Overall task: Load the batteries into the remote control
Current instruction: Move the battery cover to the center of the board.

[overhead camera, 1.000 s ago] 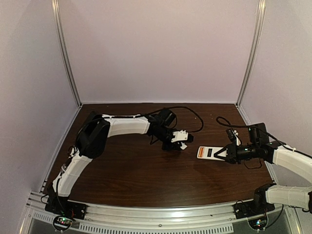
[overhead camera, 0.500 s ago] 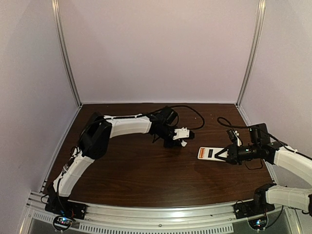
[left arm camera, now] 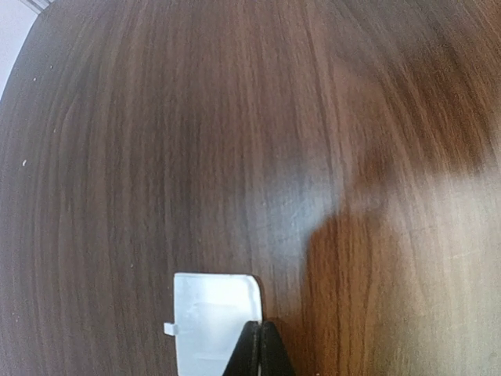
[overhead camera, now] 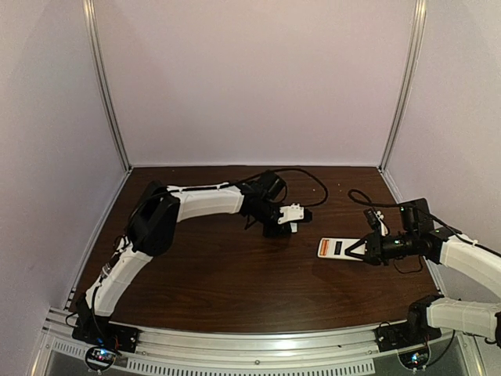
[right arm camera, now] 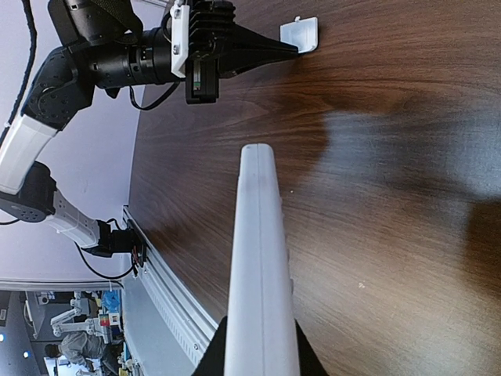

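Note:
The white cover [overhead camera: 294, 227] is level and clear of the remote, so my left gripper should keep going toward the open wood [overhead camera: 223, 274] near the rail and let go of the cover there.
The remote control [overhead camera: 337, 246] lies back up, white with a dark slot, right of centre. An orange strip [overhead camera: 323, 247] shows at its left end; I cannot tell whether it is the batteries. No loose batteries show. My right gripper [overhead camera: 356, 249] is shut on the remote's right end; in the right wrist view the remote [right arm camera: 258, 258] is edge-on between my fingertips, my right gripper [right arm camera: 258, 351] at the bottom. My left gripper [overhead camera: 295, 219] is shut on the small white cover piece [overhead camera: 291, 211], gripping one edge of the cover [left arm camera: 211, 317] in the left wrist view [left arm camera: 260, 338].
A black cable [overhead camera: 309, 182] loops over the table behind the left gripper, and another cable [overhead camera: 368, 197] lies behind the right gripper. Purple walls with metal corner posts [overhead camera: 401, 94] close in the table. A metal rail [overhead camera: 250, 345] runs along the near edge.
My left gripper has moved a little toward the far side with the cover piece. My right gripper and the remote have barely moved.

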